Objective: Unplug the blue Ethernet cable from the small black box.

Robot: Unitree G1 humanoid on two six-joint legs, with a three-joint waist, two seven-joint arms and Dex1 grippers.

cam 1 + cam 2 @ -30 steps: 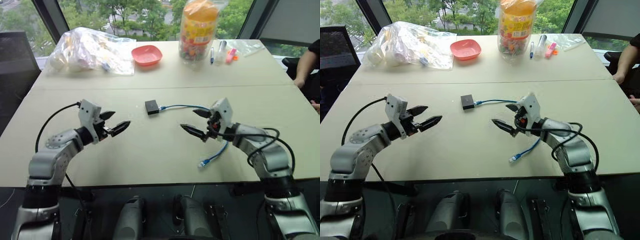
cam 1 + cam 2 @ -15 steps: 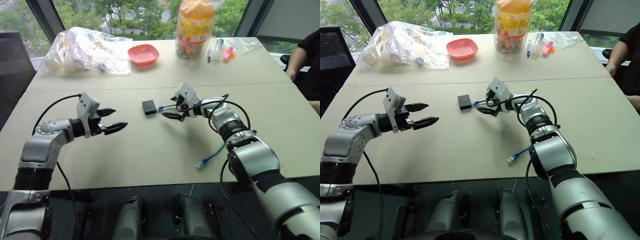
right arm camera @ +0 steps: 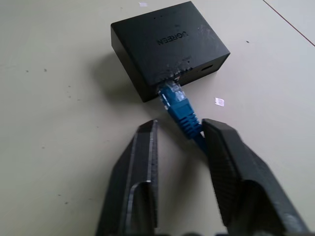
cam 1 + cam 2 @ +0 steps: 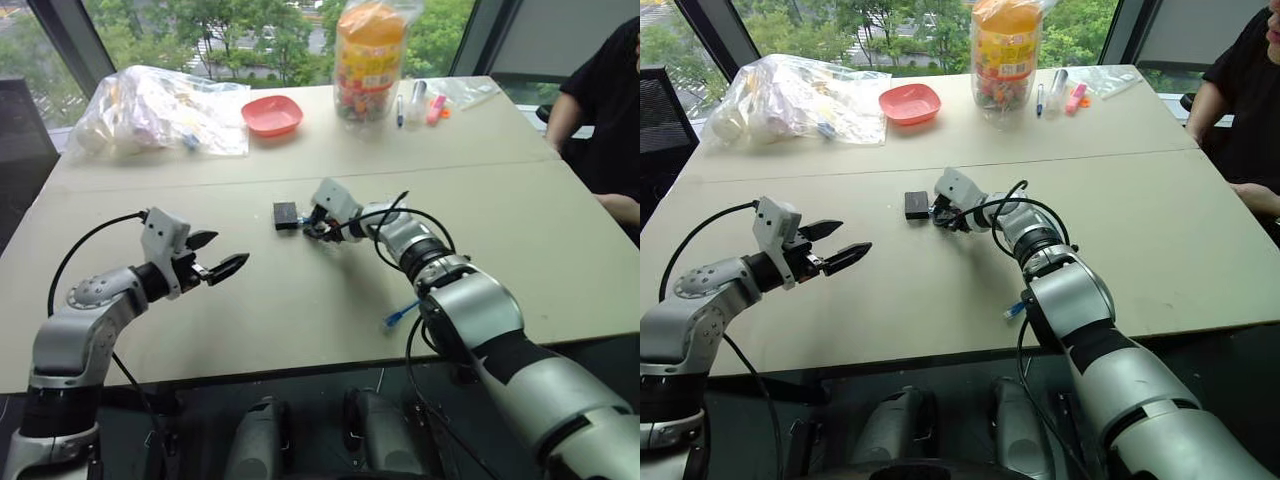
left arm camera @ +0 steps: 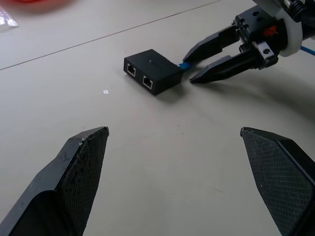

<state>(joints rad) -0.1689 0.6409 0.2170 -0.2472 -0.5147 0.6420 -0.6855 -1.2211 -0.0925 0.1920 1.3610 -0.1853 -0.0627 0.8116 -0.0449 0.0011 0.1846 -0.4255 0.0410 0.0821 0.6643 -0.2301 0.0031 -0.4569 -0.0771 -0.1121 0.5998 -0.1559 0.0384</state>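
The small black box [image 5: 153, 68] has thick, flat sides with square edges [image 5: 168, 83], so the box will stand on its narrow side when I lower it.
The small black box [image 4: 286, 215] lies flat near the table's middle. The blue Ethernet cable [image 3: 178, 105] is plugged into its side, and the cable's free end [image 4: 400, 315] lies near the front edge. My right gripper [image 3: 179, 125] sits low at the box, one finger on each side of the cable just behind the plug. The jaws are narrow but a gap shows. The cable touches one finger [image 3: 231, 162]. My left gripper [image 4: 232, 250] hovers wide open to the left of the box, holding nothing. The left wrist view shows the box [image 5: 151, 71] and the right gripper [image 5: 188, 69].
At the back of the table are a red bowl [image 4: 272, 113], a clear plastic bag [image 4: 160, 105] of items, a tall jar [image 4: 368, 60] and some pens [image 4: 415, 100]. A person [image 4: 600, 110] in black sits at the right edge.
My right gripper has swung left across the table to the box, dropped low, and narrowed its jaws around the cable at the plug. The left gripper has hardly moved. The camera view has shifted.
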